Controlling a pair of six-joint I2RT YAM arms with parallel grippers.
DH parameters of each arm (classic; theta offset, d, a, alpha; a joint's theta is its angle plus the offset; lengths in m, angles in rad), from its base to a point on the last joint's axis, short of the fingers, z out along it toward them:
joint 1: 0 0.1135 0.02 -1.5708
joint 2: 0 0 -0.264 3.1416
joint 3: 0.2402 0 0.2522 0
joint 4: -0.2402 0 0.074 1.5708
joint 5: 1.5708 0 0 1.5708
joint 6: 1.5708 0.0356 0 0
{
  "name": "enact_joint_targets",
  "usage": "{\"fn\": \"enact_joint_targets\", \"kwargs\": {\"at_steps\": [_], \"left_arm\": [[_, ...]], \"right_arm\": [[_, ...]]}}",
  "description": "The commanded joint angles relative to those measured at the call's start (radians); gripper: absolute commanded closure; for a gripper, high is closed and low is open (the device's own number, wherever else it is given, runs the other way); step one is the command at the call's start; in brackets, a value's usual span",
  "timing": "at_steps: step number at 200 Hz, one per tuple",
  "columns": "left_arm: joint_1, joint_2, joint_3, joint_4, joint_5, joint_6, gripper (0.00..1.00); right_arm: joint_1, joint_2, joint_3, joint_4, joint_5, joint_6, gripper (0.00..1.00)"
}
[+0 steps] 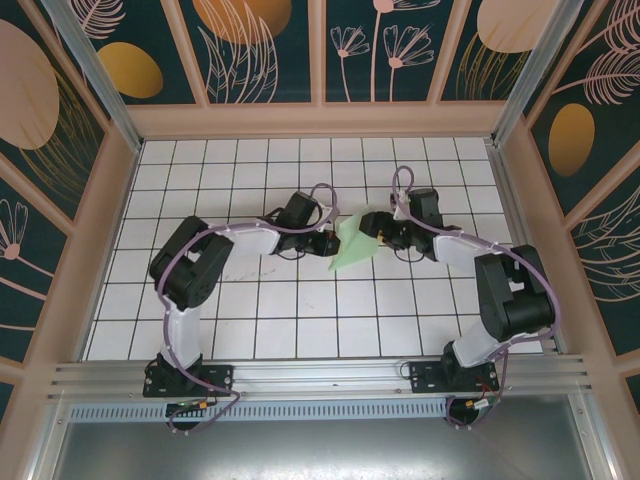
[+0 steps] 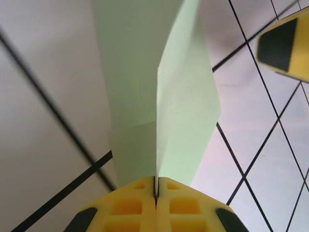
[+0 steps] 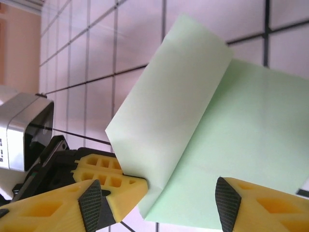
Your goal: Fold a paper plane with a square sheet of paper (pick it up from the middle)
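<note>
My left gripper is pinching the paper's raised flap point(image 3: 179, 162) only at its corner point(image 3: 151, 181). So my right gripper should hold the paper while my left gripper grips the flap again.
The square sheet of paper point(image 1: 350, 246), pale mint green, is folded up in a flap along one side and lies between the two grippers on the table's middle. My left gripper point(image 2: 156, 186) is shut on the edge of its lifted flap, and the paper point(image 2: 186, 106) spreads away from the yellow fingers. My right gripper point(image 3: 159, 205) stands open with its black pads wide apart at the paper's point(image 3: 231, 140) lower edge, touching nothing. A folded flap point(image 3: 169, 101) lies over the sheet there. The left gripper's yellow fingers point(image 3: 111, 181) pinch the paper's corner beside my right gripper's left pad.
A white tiled table point(image 1: 300, 310) with black grid lines spreads under both arms. Wooden walls point(image 1: 320, 120) close it in at the back and sides. One right finger point(image 2: 285, 46) shows at the left wrist view's upper right corner.
</note>
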Motion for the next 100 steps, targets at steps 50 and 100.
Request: {"fn": "enact_joint_targets", "kwargs": {"at_steps": [50, 100], "left_arm": [[0.011, -0.215, -0.188, -0.013, -0.312, -0.168, 1.0], [0.01, -0.195, -0.184, 0.006, -0.25, -0.201, 0.99]], "right_arm": [[0.122, 0.046, 0.09, 0.006, 0.025, -0.003, 0.33], [0.164, 0.118, 0.098, 0.058, 0.026, 0.006, 0.35]]}}
